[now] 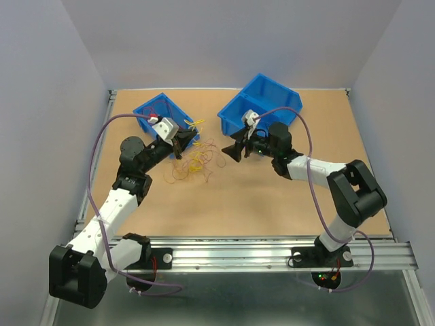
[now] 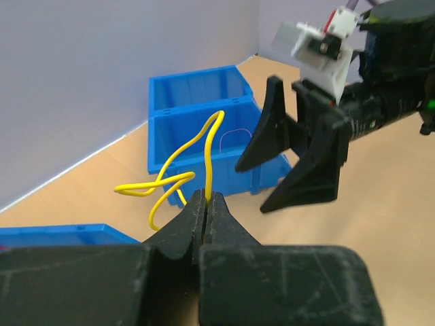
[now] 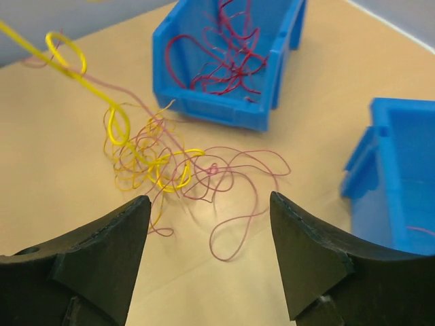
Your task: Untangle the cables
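The thin red cable's curl (image 3: 213, 169) is clear of the yellow cable and in front of my right gripper's open fingers. My right gripper should keep going and close on that curl.
The cables (image 1: 197, 161) lie as a loose tangle of red, orange and yellow wire on the board between the two arms. My left gripper (image 2: 205, 200) is shut on a thick yellow cable (image 2: 207, 142), which loops up and away from its tips. In the top view the left gripper (image 1: 182, 142) sits at the tangle's upper left. My right gripper (image 3: 209, 198) is open and holds nothing. It hovers just short of the tangle (image 3: 163, 159), with a thin red loop (image 3: 238, 231) lying between its fingers. The yellow cable (image 3: 75, 75) rises toward the upper left.
A blue bin (image 1: 153, 110) stands behind the left gripper; in the right wrist view this bin (image 3: 211, 109) holds red wires (image 3: 228, 58). A second blue bin (image 1: 262, 102) stands behind the right gripper. The right gripper (image 2: 251, 188) hangs to the right of the left one.
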You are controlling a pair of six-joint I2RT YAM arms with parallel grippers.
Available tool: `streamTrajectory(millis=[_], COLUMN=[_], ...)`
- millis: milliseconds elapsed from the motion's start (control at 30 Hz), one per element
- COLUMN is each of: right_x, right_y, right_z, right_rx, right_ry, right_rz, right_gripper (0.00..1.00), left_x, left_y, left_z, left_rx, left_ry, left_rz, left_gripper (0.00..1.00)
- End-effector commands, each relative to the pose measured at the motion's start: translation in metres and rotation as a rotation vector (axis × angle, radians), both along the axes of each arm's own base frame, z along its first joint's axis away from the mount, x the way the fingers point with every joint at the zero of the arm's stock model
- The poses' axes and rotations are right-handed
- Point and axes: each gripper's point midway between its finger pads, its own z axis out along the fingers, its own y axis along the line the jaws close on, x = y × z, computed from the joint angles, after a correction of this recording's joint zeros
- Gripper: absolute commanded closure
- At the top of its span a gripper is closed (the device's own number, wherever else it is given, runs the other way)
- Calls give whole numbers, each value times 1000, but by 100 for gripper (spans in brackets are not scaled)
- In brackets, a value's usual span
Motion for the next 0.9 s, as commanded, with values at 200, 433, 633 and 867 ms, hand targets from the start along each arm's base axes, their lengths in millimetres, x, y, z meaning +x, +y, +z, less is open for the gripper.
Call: streamTrajectory(millis=[200,433,633,867], right_x=[-9,9,21,28], right_y=[38,52,59,60], right_z=[-19,-19,-11,-9], right_rx=[-39,-21,47,73], right_ry=[-118,-139,-175,-159], right_rz=[192,156,128,91], right_gripper=[24,28,33,96], left_x=[-12,-14,-15,-15], left_y=[-3,-4,-4,-4], left_z=[16,16,18,16], left_rx=[-20,-20,-23,-20], left_ry=[-68,-71,-73,-69], left_rz=[-37,-43,-48,-49], left_gripper=[100,100,100,100])
